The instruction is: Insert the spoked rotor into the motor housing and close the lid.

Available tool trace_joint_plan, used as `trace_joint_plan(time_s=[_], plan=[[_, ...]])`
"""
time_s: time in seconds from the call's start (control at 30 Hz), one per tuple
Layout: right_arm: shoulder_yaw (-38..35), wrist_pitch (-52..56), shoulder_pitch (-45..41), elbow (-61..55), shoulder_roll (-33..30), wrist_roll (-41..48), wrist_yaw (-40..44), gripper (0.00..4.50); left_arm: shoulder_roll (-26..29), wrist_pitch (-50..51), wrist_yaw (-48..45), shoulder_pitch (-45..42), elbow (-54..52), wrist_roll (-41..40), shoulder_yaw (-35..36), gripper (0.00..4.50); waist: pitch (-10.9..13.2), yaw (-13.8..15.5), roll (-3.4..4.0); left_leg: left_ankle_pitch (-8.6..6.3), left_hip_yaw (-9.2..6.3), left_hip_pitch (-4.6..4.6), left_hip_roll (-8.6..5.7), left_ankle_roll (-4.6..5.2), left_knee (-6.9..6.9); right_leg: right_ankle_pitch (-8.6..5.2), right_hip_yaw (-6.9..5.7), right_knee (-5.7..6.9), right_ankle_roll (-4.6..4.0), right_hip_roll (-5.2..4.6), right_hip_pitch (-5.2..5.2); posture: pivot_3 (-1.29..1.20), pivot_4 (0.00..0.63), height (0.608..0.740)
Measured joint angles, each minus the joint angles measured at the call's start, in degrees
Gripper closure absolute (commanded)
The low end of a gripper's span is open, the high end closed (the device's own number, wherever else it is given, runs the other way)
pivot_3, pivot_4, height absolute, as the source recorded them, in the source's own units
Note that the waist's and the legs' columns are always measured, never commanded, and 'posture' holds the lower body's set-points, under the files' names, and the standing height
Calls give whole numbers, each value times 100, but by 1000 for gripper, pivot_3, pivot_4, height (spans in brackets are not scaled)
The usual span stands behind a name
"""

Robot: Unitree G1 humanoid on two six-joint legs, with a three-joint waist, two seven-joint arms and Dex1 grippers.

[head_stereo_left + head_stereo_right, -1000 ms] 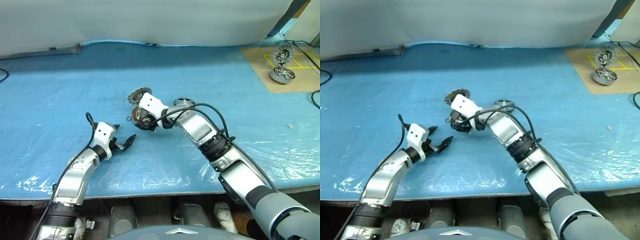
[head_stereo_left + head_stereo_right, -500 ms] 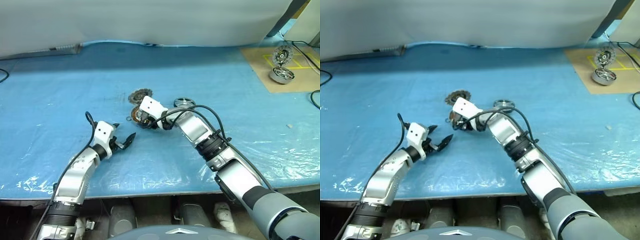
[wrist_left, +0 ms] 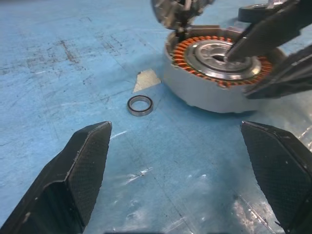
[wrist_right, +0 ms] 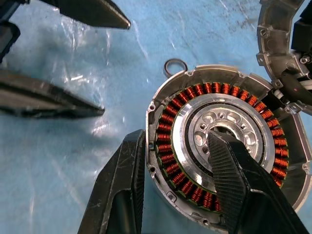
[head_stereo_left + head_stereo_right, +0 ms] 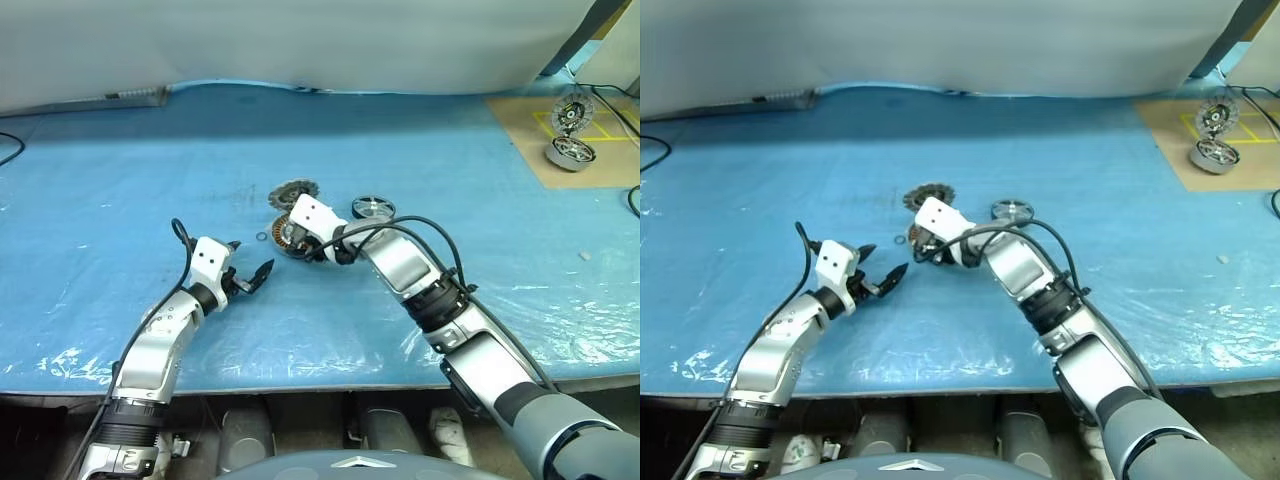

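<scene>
The small metal ring (image 3: 140,105) matches the round hole in the motor housing's silver centre (image 3: 220,57). I expect the ring to sit inside the hole when I lower it there.
The motor housing (image 4: 171,146), a grey cup with orange windings, lies on the blue table cover at mid-table. My right gripper (image 4: 176,136) is shut on it, one finger outside the wall and the other in the silver centre. The lid (image 5: 293,190), a grey toothed disc, sits right behind the housing. The spoked rotor (image 5: 372,208) lies flat to the right of them, apart from both grippers. My left gripper (image 3: 175,129) stands open and empty a short way in front and to the left of the housing, pointing at it.
A small metal ring (image 3: 140,105) and a scrap of tape (image 3: 146,79) lie beside the housing. On a brown board (image 5: 530,160) at the far right stand another silver motor drum (image 5: 572,152) and an upright spoked disc (image 5: 573,108). The table's front edge runs below both arms.
My right gripper's fingers have closed in on the housing wall, and the hand has shifted slightly to the right. The left arm has kept still and open.
</scene>
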Motion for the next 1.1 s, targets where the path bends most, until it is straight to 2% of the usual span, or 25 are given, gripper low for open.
trace_joint_plan(time_s=[0.3, 0.67, 0.83, 0.87, 0.93, 1.03, 1.1], plan=[[-230, 1000, 638, -1324, -541, 143, -89, 2912, -18, -3, -9, -26, 43, 0, -12, 0, -1, 82, 1, 0, 0, 23, 0, 0, 1, -1, 3, 1, 1, -1, 19, 0, 150, 740], [-324, 962, 662, -1341, -635, 384, -170, 2912, -27, -7, -102, -141, 147, 2, -30, 0, -3, 93, 3, 0, 0, 21, -2, 0, 2, 0, 2, 1, 1, -3, 19, 0, 150, 740], [-751, 1303, 784, -1614, -709, 652, -224, 2912, -24, -11, -107, -144, 150, 2, -30, 0, -2, 80, 3, 0, 0, 4, -1, 0, -1, 0, 2, -4, 2, 0, 3, 0, 150, 740], [-896, 1451, 805, -1700, -704, 742, -264, 2352, -23, -11, -109, -145, 150, 2, -28, 0, -2, 75, 3, 0, 0, -2, 2, -1, -1, 0, 2, -4, 2, 2, -4, 0, 150, 740], [-1119, 1617, 807, -1845, -666, 863, -319, 1910, -18, -11, -117, -155, 154, 2, -24, 0, -1, 61, 4, 0, 0, -8, 2, -1, -3, 0, 3, -3, 2, 5, -15, 0, 150, 740], [-1347, 1648, 805, -2251, -677, 1045, -378, 945, 1, -14, -128, -232, 182, 1, -18, 0, -2, 53, 4, 1, 0, -6, 3, -1, -10, 0, 3, -3, 2, 7, -16, 0, 150, 740], [-1334, 1558, 859, -2307, -661, 1066, -435, 945, 26, -24, -151, -283, 218, 1, -16, 0, -2, 57, 4, 1, 1, -5, 3, -1, -8, 0, 3, -3, 2, 6, -16, 0, 150, 740]])
